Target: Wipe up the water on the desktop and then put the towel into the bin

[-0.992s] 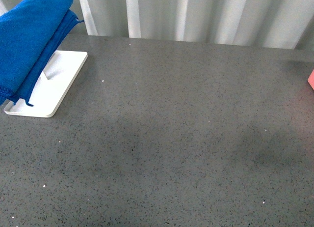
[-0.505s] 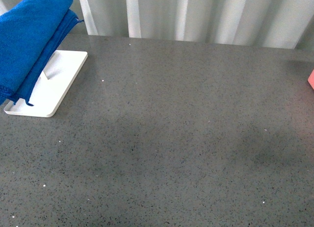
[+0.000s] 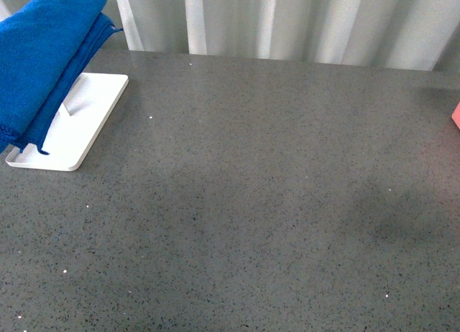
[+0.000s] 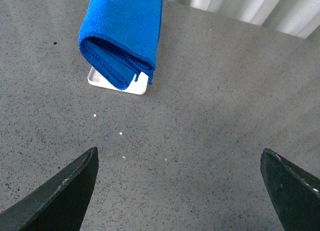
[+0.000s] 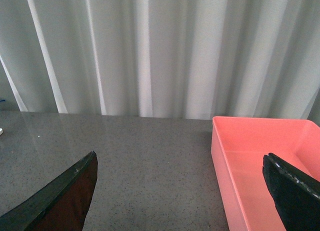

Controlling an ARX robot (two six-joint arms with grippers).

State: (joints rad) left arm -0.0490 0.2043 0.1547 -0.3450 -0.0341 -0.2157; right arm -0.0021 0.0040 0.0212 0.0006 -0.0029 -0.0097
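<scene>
The towel (image 4: 122, 31) should come free when the robot lifts it and leave a hidden rack standing, because a white post (image 3: 65, 109) rises from the tray under the towel's folds.
The blue folded towel (image 3: 43, 59) hangs at the far left of the dark-grey speckled desktop (image 3: 273, 203), over a small white tray (image 3: 83, 127); what holds it up is hidden. In the left wrist view the towel (image 4: 125, 36) is well ahead of my left gripper (image 4: 179, 152), which is open above bare desktop (image 4: 215, 111). My right gripper (image 5: 180, 157) is open too, over the desktop (image 5: 125, 161), beside the pink bin (image 5: 260, 161), which is empty. I can make out no water. Neither arm shows in the front view.
A sliver of the pink bin (image 3: 456, 115) shows at the right edge of the front view. Pale curtains (image 3: 287, 23) hang behind the desktop's far edge. Faint darker patches (image 3: 388, 217) lie on the surface at the right.
</scene>
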